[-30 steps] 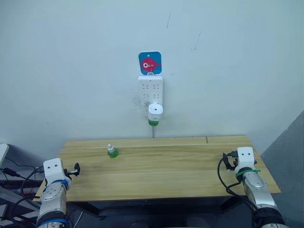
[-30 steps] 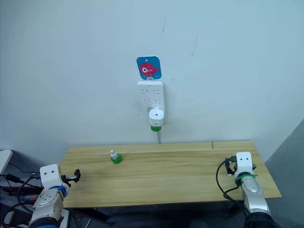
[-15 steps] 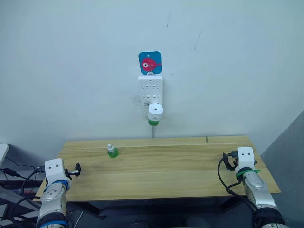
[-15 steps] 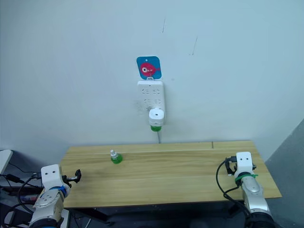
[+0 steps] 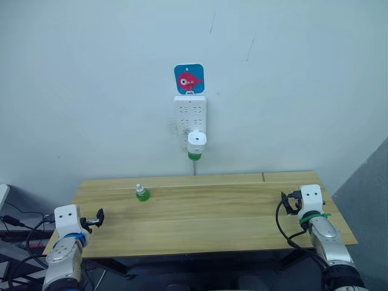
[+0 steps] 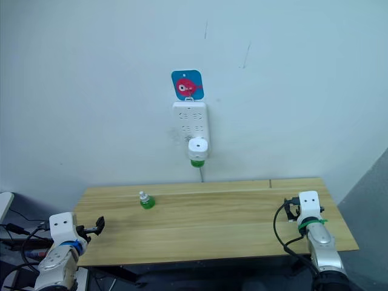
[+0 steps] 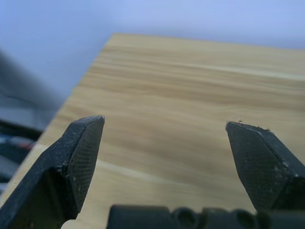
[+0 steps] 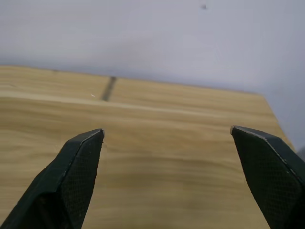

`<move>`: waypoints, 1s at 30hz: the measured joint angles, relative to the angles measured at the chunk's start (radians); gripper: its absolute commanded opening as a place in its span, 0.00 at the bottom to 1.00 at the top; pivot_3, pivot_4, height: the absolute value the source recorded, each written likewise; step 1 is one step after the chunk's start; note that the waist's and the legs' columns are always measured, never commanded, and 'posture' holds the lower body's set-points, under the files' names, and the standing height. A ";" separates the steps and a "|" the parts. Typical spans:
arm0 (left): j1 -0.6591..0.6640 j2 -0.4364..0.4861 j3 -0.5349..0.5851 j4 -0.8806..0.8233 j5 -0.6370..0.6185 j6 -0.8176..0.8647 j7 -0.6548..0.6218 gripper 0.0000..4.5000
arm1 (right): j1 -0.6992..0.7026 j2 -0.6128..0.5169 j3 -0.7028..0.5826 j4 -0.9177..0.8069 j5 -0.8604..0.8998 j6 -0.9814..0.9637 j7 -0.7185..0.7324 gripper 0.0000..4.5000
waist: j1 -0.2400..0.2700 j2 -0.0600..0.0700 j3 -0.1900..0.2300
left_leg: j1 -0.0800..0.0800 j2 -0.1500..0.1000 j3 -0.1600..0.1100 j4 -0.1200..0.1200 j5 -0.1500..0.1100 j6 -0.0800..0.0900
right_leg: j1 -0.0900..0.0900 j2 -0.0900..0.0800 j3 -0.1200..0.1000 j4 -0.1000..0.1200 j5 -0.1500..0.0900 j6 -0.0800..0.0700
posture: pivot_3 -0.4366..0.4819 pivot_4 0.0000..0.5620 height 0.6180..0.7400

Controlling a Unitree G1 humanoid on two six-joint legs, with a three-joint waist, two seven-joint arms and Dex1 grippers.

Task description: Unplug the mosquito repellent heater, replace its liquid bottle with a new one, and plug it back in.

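I expect the white socket strip (image 5: pixel 191 114), which hangs by its top loop (image 5: pixel 190 93) from the blue card's hook, to swing sideways at its lower end when I push it.
The mosquito repellent heater (image 5: pixel 196 141) is a small white round unit plugged into the lower part of a white socket strip (image 5: pixel 190 116) on the wall, with a green liquid bottle (image 5: pixel 194 156) hanging under it. A second small green bottle (image 5: pixel 142 193) with a white cap stands upright on the wooden table (image 5: pixel 206 224), back left. My left gripper (image 5: pixel 99 216) hovers at the table's left edge, open, nothing between its fingers (image 7: pixel 78 157). My right gripper (image 5: pixel 288 202) sits over the table's right end, also open and empty, fingers (image 8: pixel 78 167) spread wide.
A blue card with a red picture (image 5: pixel 189 79) hangs above the socket strip. A white cable (image 5: pixel 194 168) drops from the strip behind the table. The wall stands right behind the table's back edge. Cables (image 5: pixel 18 224) lie off the table's left side.
The whole picture has shifted slightly, so the camera moved. My left arm has sunk a little lower at the table's left edge. The bottles and heater stay put.
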 measured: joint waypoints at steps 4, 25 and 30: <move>0.051 0.072 0.037 -0.211 -0.098 0.078 -0.129 1.00 | -0.021 -0.032 0.027 -0.189 0.065 0.108 0.130 0.99 | 0.007 0.001 0.021 | 0.000 0.001 0.000 0.001 0.000 0.000 | 0.000 0.001 0.000 0.000 0.000 0.000 | 0.41 0.15 1.00; -0.383 0.212 -0.181 -0.743 -0.328 0.605 -0.355 1.00 | -0.535 -0.043 0.136 -0.802 0.440 0.870 0.241 0.99 | 0.023 -0.004 0.099 | -0.021 0.001 0.000 -0.001 0.002 -0.003 | -0.018 0.001 0.001 0.000 0.002 -0.002 | 0.38 0.29 1.00; -0.462 0.211 -0.211 -0.669 -0.295 0.591 -0.403 1.00 | -0.547 -0.032 0.143 -0.803 0.461 0.890 0.239 0.99 | 0.017 -0.006 0.113 | -0.022 0.001 0.000 -0.001 0.002 -0.003 | -0.018 0.000 0.001 -0.001 0.002 -0.001 | 0.37 0.30 1.00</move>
